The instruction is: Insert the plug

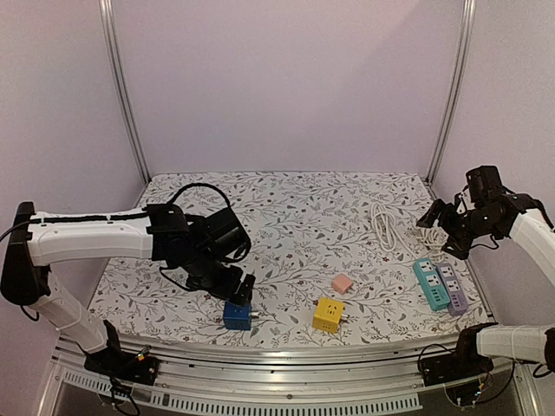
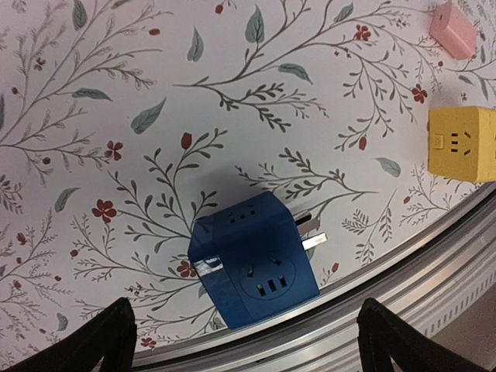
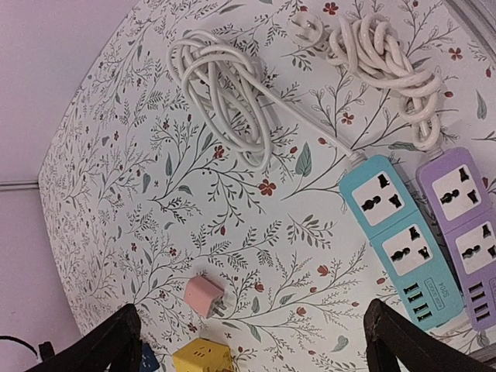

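The blue cube adapter is at a slant between my left gripper's fingers, so next those fingers will push the cube square as they close on it.
A blue cube adapter lies at the table's front edge with its metal prongs pointing right; in the left wrist view it sits between my spread fingers. My left gripper is open, just above the cube and not touching it. A small pink plug and a yellow cube adapter lie mid-table. A teal power strip and a purple one lie at the right. My right gripper is open and empty, raised above the strips.
Coiled white cords run from the power strips toward the back left. The metal front rail lies right beside the blue cube. The yellow cube and pink plug show to the right of the blue cube.
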Robot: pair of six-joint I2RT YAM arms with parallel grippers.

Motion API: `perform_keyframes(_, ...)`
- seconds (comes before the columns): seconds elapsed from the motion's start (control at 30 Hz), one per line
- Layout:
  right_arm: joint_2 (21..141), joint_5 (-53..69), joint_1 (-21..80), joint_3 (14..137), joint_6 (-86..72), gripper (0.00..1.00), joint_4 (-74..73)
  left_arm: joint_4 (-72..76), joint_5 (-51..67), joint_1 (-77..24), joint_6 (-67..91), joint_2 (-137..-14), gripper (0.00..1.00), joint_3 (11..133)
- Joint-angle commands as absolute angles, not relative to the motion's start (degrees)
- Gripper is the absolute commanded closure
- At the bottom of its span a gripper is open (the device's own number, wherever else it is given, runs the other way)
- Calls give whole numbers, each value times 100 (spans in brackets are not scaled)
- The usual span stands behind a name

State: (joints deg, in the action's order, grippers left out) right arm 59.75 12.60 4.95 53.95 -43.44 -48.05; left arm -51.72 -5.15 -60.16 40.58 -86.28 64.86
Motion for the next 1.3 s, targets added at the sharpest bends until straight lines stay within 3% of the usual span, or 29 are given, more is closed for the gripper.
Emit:
perform_keyframes(0.0, 6105, 1105, 606, 5515, -4126, 1, -5014, -5330, -524, -6236, 4399, -8707, 0, 6469)
perform_keyframes(0.4, 6628, 1390, 624, 5675, -3965, 1, -4855, -5239, -599, -6326, 4933, -9194, 6, 6241)
perform_keyframes(0.67, 6716, 1566, 630, 5712, -3912, 1, -4831, -5073, -457, -6321, 5107, -9601, 24, 6285)
perform_keyframes(0.77, 6703, 1582, 642, 5695, -3911, 1, -4849, -5099, -406, -6329, 5113, -9660, 26, 6318)
perform_keyframes(0.93, 6639, 1586, 642, 5598, -3929, 1, -4840, -5192, -416, -6320, 5167, -9566, 15, 6396)
perform_keyframes(1.27, 6583, 1438, 641, 5418, -3936, 1, -4834, -5346, -579, -6334, 5310, -9381, 3, 6696)
